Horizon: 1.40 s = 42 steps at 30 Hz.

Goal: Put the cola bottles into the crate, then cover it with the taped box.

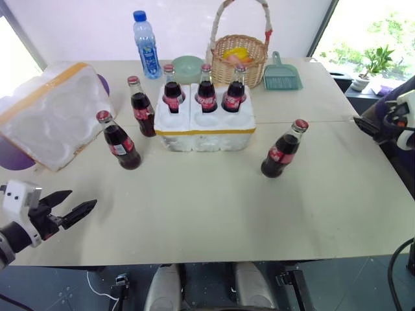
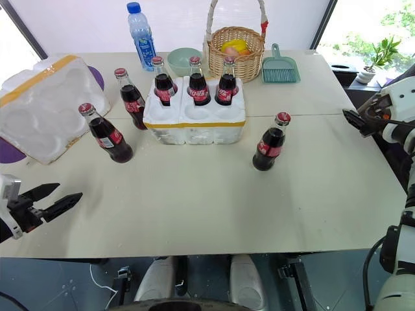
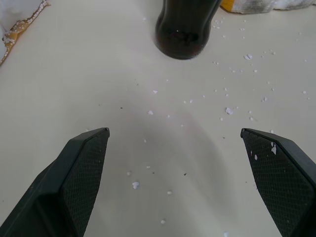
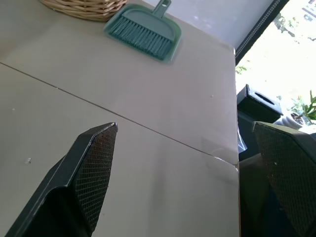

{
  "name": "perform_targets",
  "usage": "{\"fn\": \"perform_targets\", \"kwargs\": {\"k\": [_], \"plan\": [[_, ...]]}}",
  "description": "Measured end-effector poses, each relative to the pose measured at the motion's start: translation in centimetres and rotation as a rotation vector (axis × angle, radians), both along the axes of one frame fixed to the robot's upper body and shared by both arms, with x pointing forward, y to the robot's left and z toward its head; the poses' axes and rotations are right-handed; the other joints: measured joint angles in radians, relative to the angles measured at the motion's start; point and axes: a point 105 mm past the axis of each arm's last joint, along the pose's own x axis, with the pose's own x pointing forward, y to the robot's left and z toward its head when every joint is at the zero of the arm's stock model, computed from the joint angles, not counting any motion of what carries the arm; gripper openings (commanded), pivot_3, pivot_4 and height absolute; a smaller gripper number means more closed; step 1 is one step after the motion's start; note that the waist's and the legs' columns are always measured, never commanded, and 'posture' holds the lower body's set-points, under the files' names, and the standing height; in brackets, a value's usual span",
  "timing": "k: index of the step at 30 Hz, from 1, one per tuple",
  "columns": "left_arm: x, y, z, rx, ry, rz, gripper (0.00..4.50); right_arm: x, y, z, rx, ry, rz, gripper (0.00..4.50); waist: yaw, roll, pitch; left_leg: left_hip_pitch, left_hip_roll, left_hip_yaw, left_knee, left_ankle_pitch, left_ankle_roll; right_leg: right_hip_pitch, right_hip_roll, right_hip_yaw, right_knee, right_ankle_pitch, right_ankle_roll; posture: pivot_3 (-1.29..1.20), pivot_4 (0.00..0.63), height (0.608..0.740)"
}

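Observation:
The next cola bottle should stand just as deep as bottles in the crate, which are sunk to their labels, when my left gripper lowers it in.
The white foam crate with a yellow band stands mid-table. Three cola bottles sit in its back row of holes. Two more cola bottles stand on the table to its left, and one stands to its right. The taped box lies tilted at the far left. My left gripper hovers open over the table's near-left edge, empty, pointing towards the nearest left bottle. My right gripper is open and empty at the table's right edge.
A blue-capped water bottle, a green bowl, a wicker basket and a teal dustpan line the back. A purple mat shows under the taped box. White foam crumbs dot the table near the crate.

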Motion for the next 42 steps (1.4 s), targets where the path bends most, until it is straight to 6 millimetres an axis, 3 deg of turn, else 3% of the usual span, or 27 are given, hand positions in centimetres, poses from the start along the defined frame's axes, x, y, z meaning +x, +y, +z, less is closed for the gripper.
{"fn": "perform_targets", "kwargs": {"k": [19, 24, 28, 30, 32, 39, 42], "plan": [[1.3, -0.5, 0.5, -0.065, -0.052, 0.038, 4.46, -0.1, -0.4, -0.6, 0.018, 0.011, -0.002, 4.50, 0.001, 0.000, 0.000, 0.000, 0.000, 0.000, 0.000, 0.000, 0.000, 0.000, 0.000, 0.000, 0.000, 0.000, 0.000, 0.00, 0.150, 0.740], [2.8, -1.8, 2.5, -0.081, -0.142, -0.009, 4.46, 0.2, 0.9, 1.2, 0.078, 0.015, 0.091, 4.50, 0.001, 0.001, 0.000, 0.000, 0.000, 0.000, 0.001, 0.000, 0.000, 0.000, 0.000, 0.000, 0.001, 0.000, 0.000, 0.00, 0.150, 0.740], [4.6, -2.9, 4.3, -0.086, -0.214, -0.049, 4.46, -0.9, 3.8, 6.7, 0.116, 0.030, 0.335, 4.50, 0.002, 0.007, 0.004, 0.000, 0.000, 0.000, 0.001, 0.000, 0.000, 0.000, 0.001, 0.000, 0.001, 0.000, 0.001, 0.00, 0.150, 0.740], [5.3, -3.6, 5.0, -0.082, -0.237, -0.075, 4.46, -2.3, 5.7, 10.5, 0.100, 0.009, 0.472, 4.50, 0.003, 0.008, 0.004, 0.000, 0.000, -0.001, -0.001, 0.000, 0.000, -0.001, 0.001, 0.000, 0.001, 0.000, 0.001, 0.00, 0.150, 0.740], [5.7, -4.1, 5.0, -0.077, -0.239, -0.094, 4.46, -3.8, 7.4, 12.6, 0.090, 0.027, 0.589, 4.50, 0.002, 0.008, 0.004, 0.000, 0.000, -0.001, -0.002, 0.000, 0.000, -0.001, 0.002, -0.001, 0.001, 0.000, 0.000, 0.00, 0.150, 0.740], [8.5, -4.9, 5.4, -0.040, -0.285, -0.124, 4.46, -9.9, 15.3, 14.8, 0.010, 0.194, 1.031, 4.50, 0.006, 0.009, 0.005, -0.001, 0.000, -0.001, 0.000, 0.000, 0.000, -0.001, 0.001, -0.001, 0.001, 0.000, 0.000, 0.00, 0.150, 0.740], [9.3, -5.5, 4.9, -0.029, -0.281, -0.138, 4.46, -11.2, 17.1, 14.4, -0.015, 0.234, 1.104, 4.50, 0.006, 0.007, 0.005, -0.001, 0.000, 0.000, 0.000, 0.000, 0.000, -0.001, 0.000, -0.001, 0.000, 0.000, 0.000, 0.00, 0.150, 0.740]]}}
